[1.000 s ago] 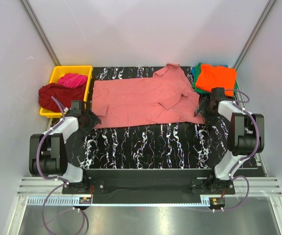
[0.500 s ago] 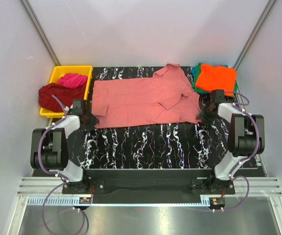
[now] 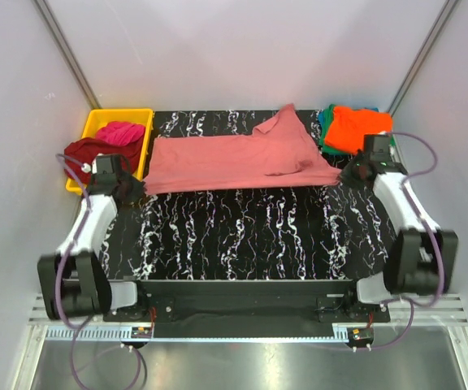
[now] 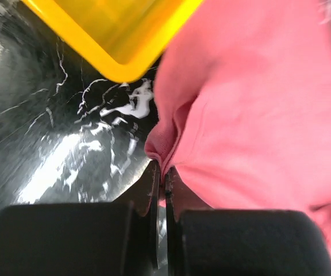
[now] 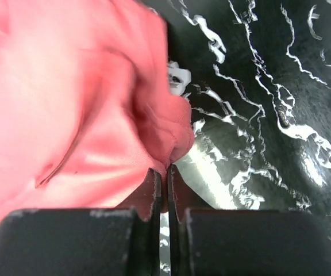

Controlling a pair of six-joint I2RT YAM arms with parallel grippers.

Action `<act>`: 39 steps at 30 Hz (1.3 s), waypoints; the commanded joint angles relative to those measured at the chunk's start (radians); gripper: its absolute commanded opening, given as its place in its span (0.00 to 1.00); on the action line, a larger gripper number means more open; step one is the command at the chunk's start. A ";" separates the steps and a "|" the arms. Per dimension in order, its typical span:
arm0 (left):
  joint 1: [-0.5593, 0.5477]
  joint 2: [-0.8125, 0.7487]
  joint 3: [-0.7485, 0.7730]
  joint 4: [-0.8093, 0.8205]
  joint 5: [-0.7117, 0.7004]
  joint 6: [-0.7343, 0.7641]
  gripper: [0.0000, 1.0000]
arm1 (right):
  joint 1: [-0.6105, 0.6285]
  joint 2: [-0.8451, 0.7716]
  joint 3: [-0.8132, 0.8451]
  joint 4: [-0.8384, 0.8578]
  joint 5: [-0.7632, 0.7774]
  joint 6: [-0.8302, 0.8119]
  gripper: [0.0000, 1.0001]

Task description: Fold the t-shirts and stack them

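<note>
Next, my right gripper pulls that tip [image 3: 288, 110] straight after I lay the t-shirt's near edge down, as the sleeve's tip juts crooked from the t-shirt's back edge [image 3: 255, 133].
A salmon-pink t-shirt [image 3: 234, 154] lies spread across the back half of the black marbled table [image 3: 242, 236], one sleeve pointing up at the back. My left gripper [image 3: 136, 188] is shut on the shirt's near left corner. In the left wrist view the pink cloth [image 4: 257, 103] bunches between the closed left gripper [image 4: 162, 172]. My right gripper [image 3: 344, 172] is shut on the near right corner, and the pink cloth [image 5: 56, 103] is pinched in the right gripper [image 5: 166, 171]. Both corners look raised off the table.
A yellow bin [image 3: 96, 118] at the back left holds a maroon shirt [image 3: 84, 150] and a magenta one [image 3: 122, 132]; the bin's corner [image 4: 125, 34] sits close to my left gripper. A folded stack with an orange shirt [image 3: 357, 128] on top stands at the back right.
Both grippers went from open to shut on the shirt's near corners. They have moved outward and back, pulling the near edge taut and away from the front.
</note>
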 commanded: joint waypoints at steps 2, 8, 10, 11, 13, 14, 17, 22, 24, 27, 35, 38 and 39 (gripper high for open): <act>0.021 -0.225 -0.095 -0.076 -0.055 0.007 0.00 | -0.004 -0.206 -0.150 -0.055 0.091 0.037 0.00; 0.024 -0.441 -0.359 -0.105 -0.017 -0.107 0.00 | -0.004 -0.352 -0.422 -0.063 0.026 0.149 0.00; 0.028 -0.521 -0.413 -0.137 0.016 -0.155 0.00 | -0.004 -0.430 -0.499 -0.068 -0.033 0.213 0.00; 0.031 -0.552 -0.423 -0.149 0.016 -0.166 0.00 | -0.003 -0.461 -0.519 -0.075 -0.044 0.235 0.00; 0.031 -0.639 -0.443 -0.220 -0.009 -0.209 0.01 | -0.004 -0.542 -0.559 -0.086 -0.063 0.269 0.12; 0.033 -0.668 -0.456 -0.232 -0.010 -0.218 0.01 | -0.004 -0.566 -0.563 -0.121 -0.054 0.283 0.12; 0.035 -0.754 -0.494 -0.266 -0.009 -0.243 0.04 | -0.004 -0.652 -0.571 -0.201 -0.008 0.321 0.13; 0.033 -0.787 -0.508 -0.277 0.037 -0.249 0.33 | -0.004 -0.835 -0.586 -0.296 -0.006 0.405 0.42; 0.035 -0.765 -0.468 -0.277 0.031 -0.232 0.73 | -0.004 -0.889 -0.591 -0.296 -0.018 0.412 0.99; 0.035 -0.703 -0.331 -0.296 0.025 -0.137 0.96 | -0.004 -0.875 -0.526 -0.299 -0.012 0.370 1.00; 0.035 -0.535 0.017 -0.384 0.071 0.305 0.99 | -0.003 -0.501 -0.190 -0.076 -0.145 0.130 0.97; 0.035 -0.481 0.061 -0.427 0.048 0.412 0.99 | 0.000 -0.291 0.037 -0.059 -0.189 0.053 0.97; 0.035 -0.474 0.066 -0.436 0.022 0.431 0.99 | 0.002 -0.151 0.161 -0.060 -0.193 0.034 0.97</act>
